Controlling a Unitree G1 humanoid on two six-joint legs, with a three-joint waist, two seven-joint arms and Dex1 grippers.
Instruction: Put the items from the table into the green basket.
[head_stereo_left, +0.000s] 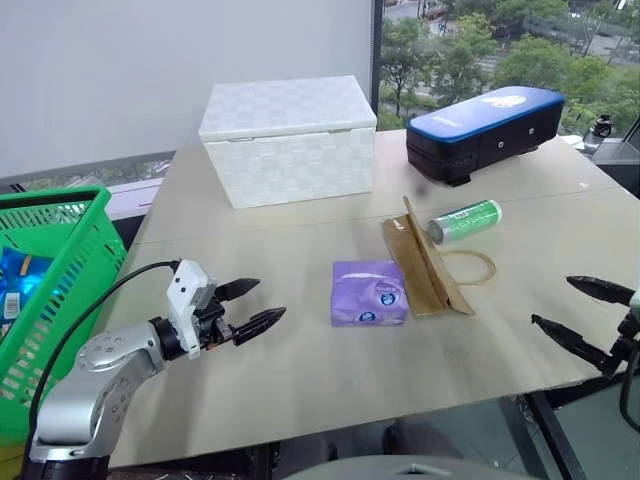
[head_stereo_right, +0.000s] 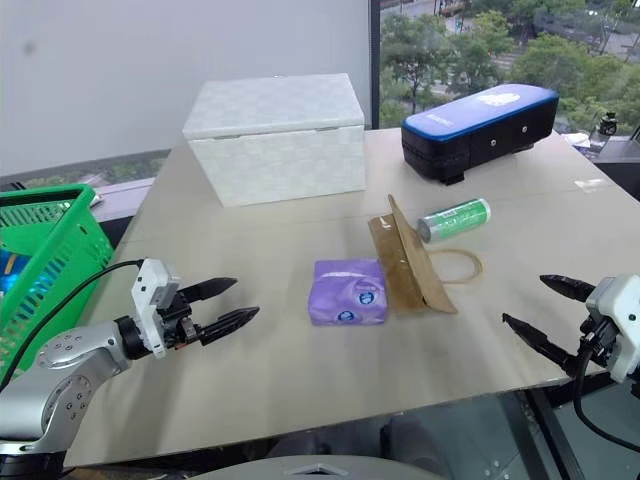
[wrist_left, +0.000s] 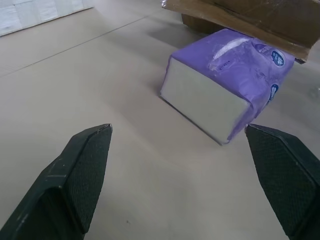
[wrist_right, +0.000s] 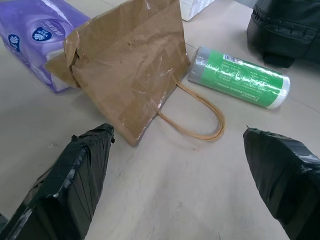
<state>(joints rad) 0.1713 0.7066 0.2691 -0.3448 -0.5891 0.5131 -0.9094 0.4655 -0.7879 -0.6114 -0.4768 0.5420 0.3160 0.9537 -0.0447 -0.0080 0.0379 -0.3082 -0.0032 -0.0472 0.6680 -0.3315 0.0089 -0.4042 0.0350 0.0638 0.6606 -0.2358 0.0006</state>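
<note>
I should keep reaching with my left gripper for the purple tissue pack (head_stereo_left: 368, 291) until the fingers are on both sides of its near end (head_stereo_left: 337, 296). That end faces the fingers and is clear of the paper bag.
A purple tissue pack (head_stereo_left: 369, 293) lies mid-table (head_stereo_left: 300, 380), with a flat brown paper bag (head_stereo_left: 426, 262) and its loop handle just to its right. Behind the bag rests a green canister (head_stereo_left: 465, 221) on its side. The green basket (head_stereo_left: 55, 290) stands off the table's left edge. My left gripper (head_stereo_left: 253, 305) hovers open over the table, left of the tissue pack (wrist_left: 225, 82) and pointing at it. At the table's right edge my right gripper (head_stereo_left: 565, 303) is open, aimed toward the bag (wrist_right: 130, 65) and canister (wrist_right: 240, 77). Neither holds anything.
A large white checkered box (head_stereo_left: 288, 138) stands at the back of the table, and a blue-topped black case (head_stereo_left: 486, 128) at the back right. The basket holds some blue packaging (head_stereo_left: 18, 280). The tissue pack and the paper bag lie between my two grippers.
</note>
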